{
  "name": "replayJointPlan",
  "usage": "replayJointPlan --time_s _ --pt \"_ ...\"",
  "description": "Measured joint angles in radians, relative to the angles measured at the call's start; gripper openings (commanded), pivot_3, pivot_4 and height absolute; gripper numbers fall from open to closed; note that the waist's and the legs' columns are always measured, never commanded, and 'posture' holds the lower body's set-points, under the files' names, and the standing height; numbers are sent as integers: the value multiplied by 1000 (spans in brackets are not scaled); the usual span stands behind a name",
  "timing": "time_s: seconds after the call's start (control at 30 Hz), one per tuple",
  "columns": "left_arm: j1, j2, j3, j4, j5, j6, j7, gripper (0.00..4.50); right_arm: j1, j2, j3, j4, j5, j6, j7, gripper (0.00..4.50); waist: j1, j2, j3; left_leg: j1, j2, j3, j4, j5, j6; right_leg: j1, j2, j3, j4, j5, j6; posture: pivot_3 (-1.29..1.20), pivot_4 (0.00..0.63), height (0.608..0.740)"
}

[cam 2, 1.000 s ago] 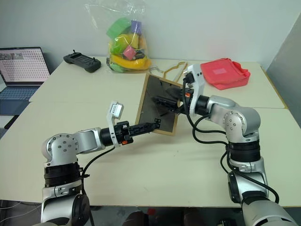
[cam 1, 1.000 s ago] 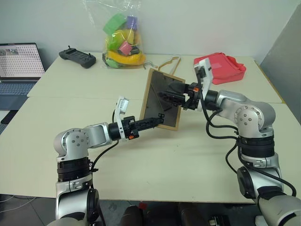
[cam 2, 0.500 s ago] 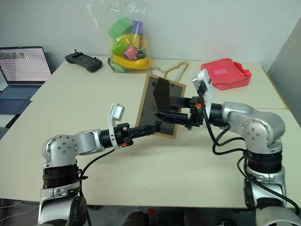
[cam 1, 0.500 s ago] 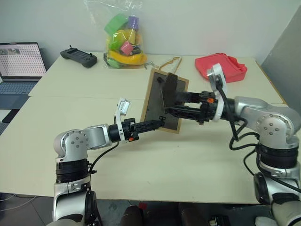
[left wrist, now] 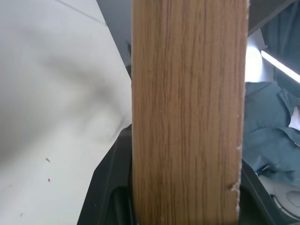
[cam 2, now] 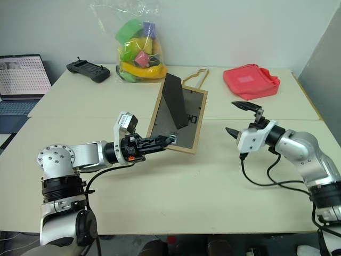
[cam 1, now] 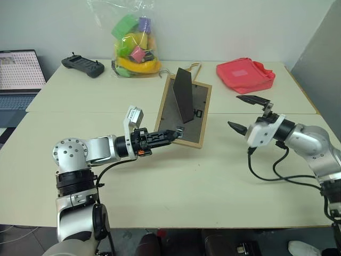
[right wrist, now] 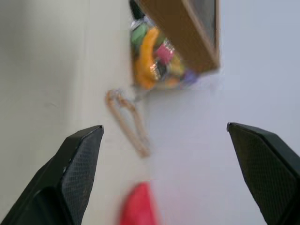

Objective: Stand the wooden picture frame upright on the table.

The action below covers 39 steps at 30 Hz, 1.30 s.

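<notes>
My left gripper holds the frame's dark back panel (cam 1: pixel 197 127) toward me, so my right gripper should grab the frame's side edge (cam 1: pixel 208 105) and turn it around before standing it.
The wooden picture frame (cam 1: pixel 198 114) leans back-side toward me at the middle of the table (cam 1: pixel 176 186). Its dark back panel shows, and the dark stand (cam 1: pixel 184 95) is swung out from it. My left gripper (cam 1: pixel 173 135) is shut on the frame's lower edge; in the left wrist view the light-wood edge (left wrist: pixel 187 112) sits between the black fingers (left wrist: pixel 105 187). My right gripper (cam 1: pixel 244 113) hangs open and holds nothing, well to the right of the frame. The right wrist view has its fingers (right wrist: pixel 75 173) spread wide, with a corner of the frame (right wrist: pixel 187 33) far off.
At the back of the table lie a clear bag of coloured toys (cam 1: pixel 133 45), a black controller (cam 1: pixel 82 65), a wooden hanger (cam 1: pixel 193 68) and a red bag (cam 1: pixel 245 74). A laptop (cam 1: pixel 18 72) stands at the far left. A seam (cam 1: pixel 80 112) crosses the tabletop.
My right gripper has let go of the stand and drawn back to the right, still open. The stand now juts out from the back panel. The left gripper keeps its hold on the frame.
</notes>
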Motion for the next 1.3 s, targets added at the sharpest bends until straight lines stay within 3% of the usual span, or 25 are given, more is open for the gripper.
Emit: replayJointPlan --time_s 0.17,0.43,0.63,0.87,0.93,1.13,1.3 --pt "-22 16 -25 51 -132 0 83 1316 -114 56 79 134 -234 -128 -261 4475 5 0 0 0 0 0 1 1 -1 0 0 0 2 0 0 0 150 740" --pt "18 36 -104 67 -321 -31 215 1316 -219 112 177 222 -374 -151 -413 4475 7 0 0 0 0 0 2 1 -1 0 -1 0 3 0 0 0 150 740" --pt "93 77 -205 20 -487 -121 309 1316 -246 113 199 256 -370 -165 -420 3399 8 0 0 0 0 0 5 1 -1 0 -1 0 6 0 0 0 150 740" --pt "123 111 -260 -45 -558 -224 342 1316 -245 96 201 256 -352 -190 -432 1570 9 0 0 0 -1 0 6 1 -1 0 -1 0 8 0 0 0 150 740" --pt "133 115 -270 -52 -579 -243 333 2005 -247 94 200 255 -348 -192 -438 1359 9 0 0 0 -1 0 6 1 -1 0 -1 0 8 0 0 0 150 740" --pt "127 153 -287 -74 -576 -296 330 3211 -247 90 207 273 -302 -217 -405 1272 9 0 0 0 -1 0 6 1 -1 0 -1 0 8 0 0 0 150 740" --pt "35 228 -197 35 -416 -416 290 4131 -241 93 207 339 -158 -221 -283 1272 8 0 0 0 -1 0 6 1 -1 1 -1 0 8 0 -1 0 150 740"
